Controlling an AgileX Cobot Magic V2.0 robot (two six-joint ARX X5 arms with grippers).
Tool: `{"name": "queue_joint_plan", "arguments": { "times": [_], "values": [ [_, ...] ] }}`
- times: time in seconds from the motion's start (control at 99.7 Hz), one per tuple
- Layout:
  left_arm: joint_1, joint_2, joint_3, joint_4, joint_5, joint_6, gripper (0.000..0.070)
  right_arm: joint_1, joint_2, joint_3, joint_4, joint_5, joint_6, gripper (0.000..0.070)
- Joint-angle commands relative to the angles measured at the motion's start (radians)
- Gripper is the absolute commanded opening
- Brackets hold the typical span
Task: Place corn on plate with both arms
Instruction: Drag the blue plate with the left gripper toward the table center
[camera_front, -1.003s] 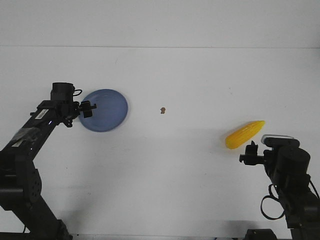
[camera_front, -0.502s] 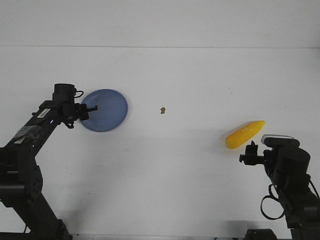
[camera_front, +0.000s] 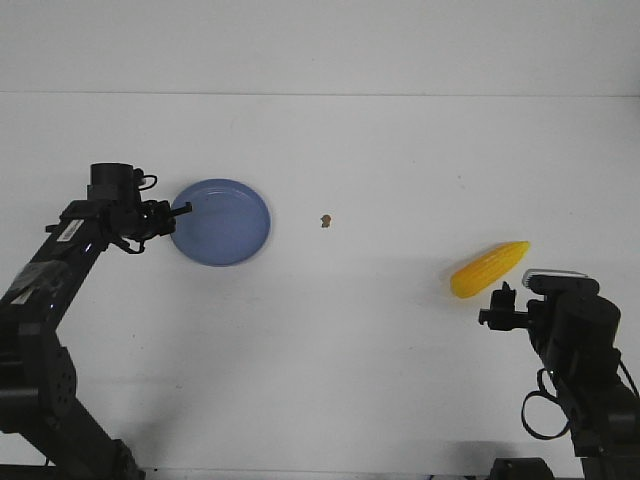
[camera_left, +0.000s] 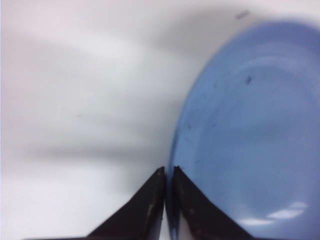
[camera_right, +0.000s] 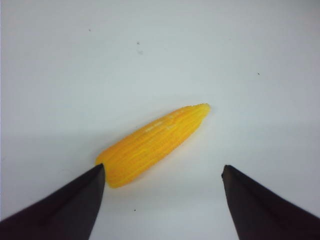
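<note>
My left gripper is pinching the plate's rim (camera_front: 178, 240) and the middle of the table (camera_front: 328, 322) is clear, so I should go on carrying the plate there until it is lying flat.
The blue plate (camera_front: 222, 222) lies on the white table at the left. My left gripper (camera_front: 180, 212) is shut on the plate's left rim; in the left wrist view the two black fingertips (camera_left: 159, 177) pinch the rim of the plate (camera_left: 250, 130). The yellow corn (camera_front: 489, 269) lies on the table at the right, tip pointing up and right. My right gripper (camera_front: 500, 300) is open and empty just in front of the corn. In the right wrist view the corn (camera_right: 152, 142) lies ahead of the spread fingers (camera_right: 90, 187), its thick end near one fingertip.
A small brown speck (camera_front: 325, 221) sits on the table between the plate and the corn. The table's far edge (camera_front: 320, 95) runs across the back.
My left gripper has dragged the plate a little to the right, toward the table's middle. The right arm and the corn have not moved.
</note>
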Motion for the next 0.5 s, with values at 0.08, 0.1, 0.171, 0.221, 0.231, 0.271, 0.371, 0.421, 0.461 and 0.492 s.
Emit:
{"name": "queue_joint_plan", "arguments": {
  "times": [0.08,0.1,0.171,0.221,0.231,0.271,0.371,0.421,0.461,0.492],
  "values": [
    [0.011,-0.096,0.017,-0.001,0.089,-0.031,0.0005,-0.001,0.003,0.017,0.008,0.000,0.007,0.0496],
    [0.011,-0.108,0.017,-0.005,0.100,-0.033,0.0005,-0.001,0.003,0.017,0.008,0.000,0.006,0.0496],
    [0.008,-0.145,0.017,-0.025,0.129,-0.035,0.0005,-0.001,0.003,0.017,0.008,0.000,0.007,0.0496],
    [-0.003,-0.164,0.017,-0.043,0.152,-0.041,0.0005,-0.001,0.003,0.017,0.008,0.000,0.007,0.0496],
    [-0.005,-0.167,0.017,-0.048,0.156,-0.043,0.0005,-0.001,0.003,0.017,0.008,0.000,0.007,0.0496],
    [-0.018,-0.179,0.016,-0.066,0.171,-0.047,0.0005,-0.001,0.003,0.017,0.008,0.000,0.007,0.0496],
    [-0.065,-0.198,0.007,-0.080,0.189,-0.052,0.0005,-0.001,0.003,0.017,0.008,-0.001,0.007,0.0496],
    [-0.097,-0.205,-0.004,-0.077,0.189,-0.054,0.0005,-0.001,0.003,0.017,0.008,0.000,0.007,0.0496],
    [-0.126,-0.209,-0.016,-0.072,0.189,-0.057,0.0005,-0.001,0.003,0.017,0.008,0.000,0.007,0.0496],
    [-0.148,-0.211,-0.027,-0.070,0.189,-0.058,0.0005,-0.001,0.003,0.017,0.008,-0.001,0.007,0.0496]
  ]
}}
